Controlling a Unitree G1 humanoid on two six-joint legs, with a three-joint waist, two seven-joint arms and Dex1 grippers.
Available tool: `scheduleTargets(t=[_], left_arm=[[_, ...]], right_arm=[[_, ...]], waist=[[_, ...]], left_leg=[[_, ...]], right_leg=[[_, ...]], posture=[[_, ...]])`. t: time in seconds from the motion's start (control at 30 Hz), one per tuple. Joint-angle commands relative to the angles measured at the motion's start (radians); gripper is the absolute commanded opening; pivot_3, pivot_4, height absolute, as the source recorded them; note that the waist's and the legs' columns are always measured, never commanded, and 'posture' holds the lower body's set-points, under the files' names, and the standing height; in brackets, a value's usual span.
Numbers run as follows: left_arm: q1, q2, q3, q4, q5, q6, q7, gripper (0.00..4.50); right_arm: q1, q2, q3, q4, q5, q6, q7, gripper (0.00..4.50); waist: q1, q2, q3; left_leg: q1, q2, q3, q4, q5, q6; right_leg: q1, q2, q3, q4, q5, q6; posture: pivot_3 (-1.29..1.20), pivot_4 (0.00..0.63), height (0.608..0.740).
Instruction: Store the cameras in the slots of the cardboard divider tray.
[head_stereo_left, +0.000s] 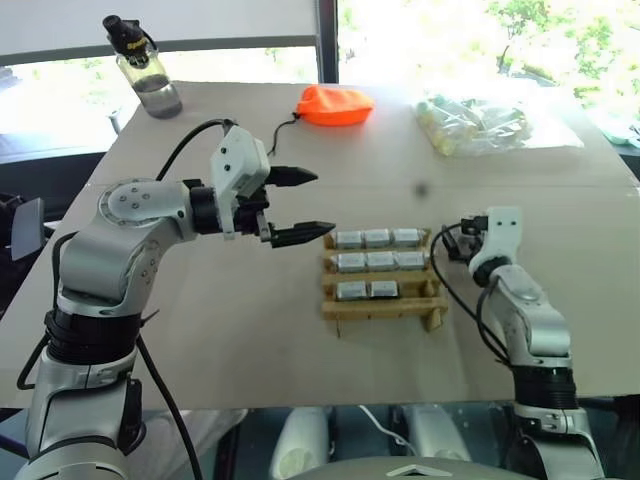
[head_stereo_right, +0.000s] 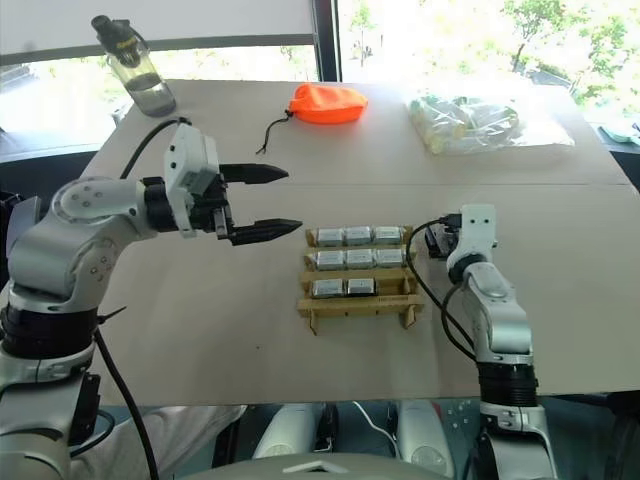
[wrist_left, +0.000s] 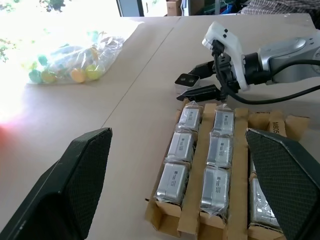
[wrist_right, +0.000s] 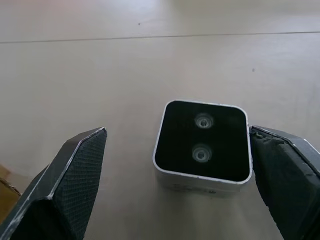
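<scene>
The loose camera lies lens side up (wrist_right: 202, 141), but the tray holds cameras on edge, so the robot's right gripper should lift the camera, turn it and hand it to the left gripper (head_stereo_left: 298, 205).
The cardboard divider tray (head_stereo_left: 385, 308) lies mid-table. Several wrapped cameras (head_stereo_left: 378, 238) fill its far and middle rows, and two sit in the near row, whose right slot (head_stereo_left: 412, 289) is bare. One loose camera (wrist_right: 202, 145), black two-lens face up, rests on the table just right of the tray. My right gripper (wrist_right: 177, 130) is open and low, its fingers (wrist_right: 75, 185) on either side of that camera. To the left of the tray my left gripper (head_stereo_left: 300, 206) hangs open above the table, holding nothing.
At the far side of the table are an orange drawstring pouch (head_stereo_left: 335, 105), a clear bag of coloured balls (head_stereo_left: 480, 125) and a bottle (head_stereo_left: 145, 72) in the far left corner. The right arm's cable (head_stereo_left: 445, 275) loops beside the tray.
</scene>
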Motion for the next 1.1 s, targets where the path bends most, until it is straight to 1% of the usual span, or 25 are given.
scheduleTargets(t=[0.03,0.1,0.2,0.27,0.3,0.33,0.37,0.47,0.6,0.63,0.7,0.77,0.83,0.9,1.0,1.1], left_arm=[[-0.002,0.027,0.044,-0.038,-0.027,-0.012,-0.012,4.42],[0.002,0.034,0.047,-0.044,-0.040,-0.011,-0.019,4.42],[0.002,0.036,0.049,-0.055,-0.060,0.000,-0.022,4.49],[0.002,0.038,0.046,-0.053,-0.057,-0.002,-0.025,4.49],[0.003,0.041,0.043,-0.051,-0.055,-0.005,-0.029,4.49],[0.005,0.043,0.043,-0.050,-0.055,-0.006,-0.032,4.49],[0.006,0.044,0.042,-0.048,-0.055,-0.007,-0.034,4.49],[0.007,0.043,0.033,-0.040,-0.051,-0.013,-0.037,4.49],[-0.016,0.010,0.000,-0.017,-0.051,0.029,-0.001,4.49],[-0.026,-0.005,-0.002,0.000,-0.074,0.067,0.008,4.49],[-0.047,-0.023,-0.017,0.044,-0.076,0.096,0.011,4.49],[-0.085,-0.047,-0.057,0.110,-0.046,0.087,-0.007,4.49],[-0.137,-0.082,-0.097,0.174,-0.026,0.087,-0.017,4.49],[-0.178,-0.113,-0.125,0.220,-0.018,0.092,-0.032,4.49],[-0.223,-0.148,-0.154,0.264,-0.023,0.104,-0.072,4.49],[-0.251,-0.159,-0.188,0.295,-0.004,0.091,-0.115,4.49]], right_arm=[[0.001,0.009,-0.006,-0.028,-0.046,-0.020,-0.070,4.50],[0.003,0.011,-0.004,-0.022,-0.062,-0.043,-0.086,4.50],[0.003,0.023,-0.007,-0.022,-0.052,-0.049,-0.084,3.73],[0.005,0.016,-0.002,-0.022,-0.053,-0.057,-0.070,2.64],[0.007,0.012,0.003,-0.026,-0.049,-0.062,-0.056,2.39],[0.010,0.010,0.005,-0.031,-0.045,-0.060,-0.047,1.99],[0.011,0.009,0.002,-0.034,-0.042,-0.057,-0.043,1.91],[0.025,-0.007,0.007,-0.047,-0.043,-0.065,-0.017,1.91],[0.074,-0.050,0.017,-0.114,-0.019,-0.118,0.076,1.91],[0.095,-0.098,0.042,-0.129,-0.055,-0.162,0.107,1.91],[0.134,-0.214,0.098,-0.141,-0.146,-0.283,0.176,1.91],[0.160,-0.333,0.125,-0.158,-0.198,-0.422,0.250,1.91],[0.163,-0.455,0.151,-0.155,-0.274,-0.592,0.304,1.91],[0.146,-0.552,0.177,-0.131,-0.351,-0.748,0.323,1.91],[0.089,-0.647,0.219,-0.083,-0.449,-0.948,0.334,1.91],[-0.003,-0.712,0.270,-0.042,-0.579,-1.145,0.317,1.91]], waist=[[-0.003,0.000,0.000],[-0.008,0.000,0.000],[-0.019,0.000,0.000],[-0.023,0.000,0.000],[-0.023,0.000,0.000],[-0.023,0.000,0.000],[-0.024,0.000,0.000],[-0.024,0.000,0.000],[-0.021,0.000,0.000],[-0.021,0.000,0.000],[-0.020,0.000,0.000],[-0.022,0.000,0.000],[-0.021,0.000,0.001],[-0.021,0.000,0.001],[-0.028,-0.001,0.001],[-0.028,-0.001,0.001]], left_leg=[[0.000,0.000,0.000,0.000,0.000,0.000],[0.000,0.000,0.000,0.000,0.000,0.000],[0.000,0.000,0.000,0.000,0.000,0.000],[0.000,0.000,0.000,0.000,0.000,0.000],[0.000,0.000,0.000,0.000,0.000,0.000],[0.000,0.000,0.000,0.000,0.000,0.000],[0.000,0.000,0.000,0.000,0.000,0.000],[0.000,0.000,0.000,-0.001,0.000,0.000],[0.000,0.000,0.000,-0.001,0.000,0.000],[0.000,0.000,0.000,-0.001,0.000,0.000],[0.000,-0.001,0.000,-0.001,0.000,0.000],[0.000,-0.001,0.001,-0.001,0.000,0.000],[0.000,-0.001,0.001,0.000,0.000,0.000],[0.000,-0.001,0.001,0.000,0.000,0.000],[0.001,-0.001,0.002,-0.001,0.000,0.000],[0.001,-0.001,0.003,-0.001,0.000,0.000]], right_leg=[[0.000,0.000,0.000,0.000,0.000,0.000],[0.000,0.000,0.000,0.000,0.000,0.000],[0.000,0.000,0.000,0.000,0.000,0.000],[0.000,0.000,0.001,0.000,0.000,0.000],[0.000,0.000,0.001,0.000,0.000,0.000],[0.000,0.000,0.001,0.000,0.000,0.000],[0.000,0.000,0.001,0.000,0.000,0.000],[0.000,0.000,0.001,0.000,0.000,0.000],[0.000,0.000,0.001,-0.001,0.000,0.000],[0.000,0.000,0.001,-0.001,0.000,0.000],[0.000,0.000,0.001,-0.001,0.000,0.000],[0.000,0.000,0.001,-0.001,0.000,0.001],[0.000,0.000,0.001,-0.002,-0.001,0.001],[0.000,0.000,0.001,-0.002,-0.002,0.004],[0.000,0.002,0.003,-0.001,-0.002,0.004],[-0.002,0.003,0.004,-0.001,-0.002,0.004]], posture=[[0.00,0.150,0.740],[0.00,0.150,0.740],[0.00,0.150,0.740],[0.00,0.150,0.740],[0.00,0.150,0.740],[0.00,0.150,0.740],[0.00,0.150,0.740],[0.00,0.150,0.740],[0.00,0.150,0.740],[0.00,0.150,0.740],[0.00,0.150,0.740],[0.00,0.150,0.740],[0.00,0.150,0.740],[0.00,0.150,0.740],[0.00,0.150,0.740],[0.00,0.150,0.740]])
